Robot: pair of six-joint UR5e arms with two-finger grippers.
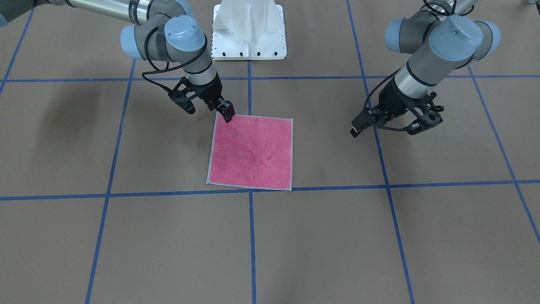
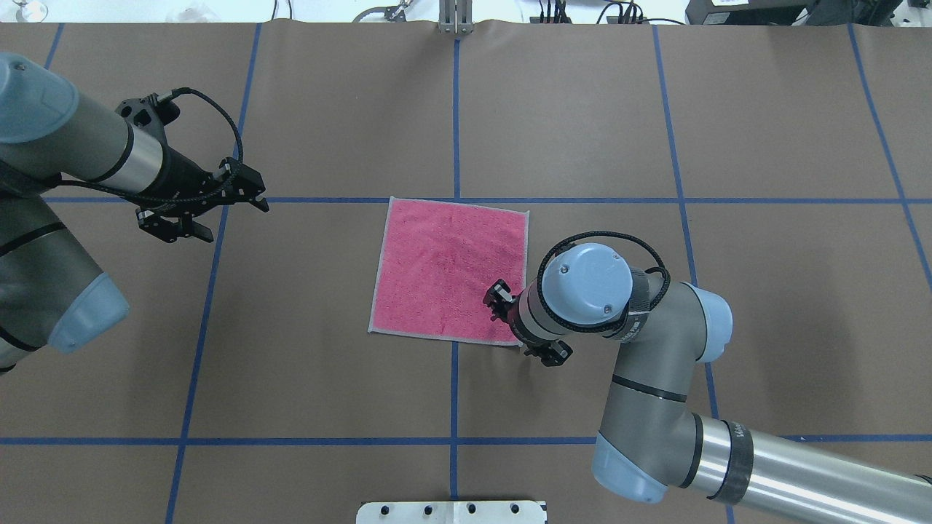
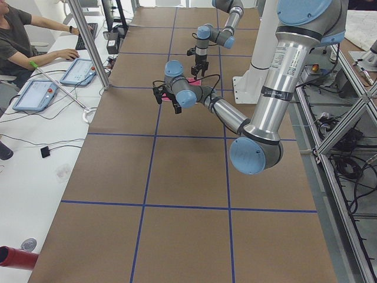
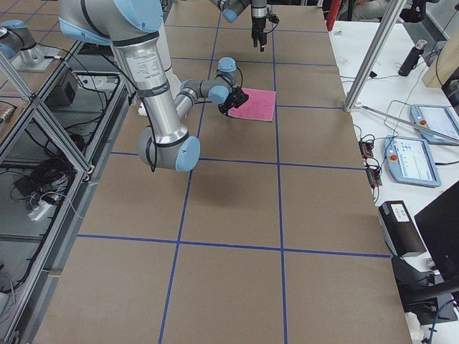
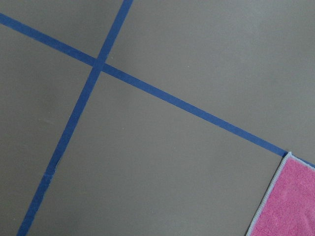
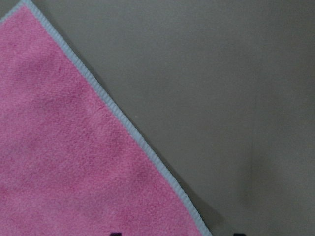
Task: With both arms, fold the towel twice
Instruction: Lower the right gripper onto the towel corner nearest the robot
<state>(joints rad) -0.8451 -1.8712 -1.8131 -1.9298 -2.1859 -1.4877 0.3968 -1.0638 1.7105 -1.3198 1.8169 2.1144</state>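
The towel's pink-red side has a light grey stitched edge along its border, so a hidden grey bottom side will show when I fold the towel over.
The towel lies flat and unfolded in the middle of the table, pink-red face up, with a light grey stitched edge; it also shows in the overhead view. My right gripper points down at the towel's corner nearest the robot on its right side. In the right wrist view its two dark fingertips show apart, with the towel's edge between them, so it is open. My left gripper hovers open and empty, well to the left of the towel; its wrist view catches only one towel corner.
Brown table surface with a blue tape grid. The white bolted pedestal base stands at the robot's side of the table. An operator and tablets are at a side table along the work table's long side, opposite the pedestal.
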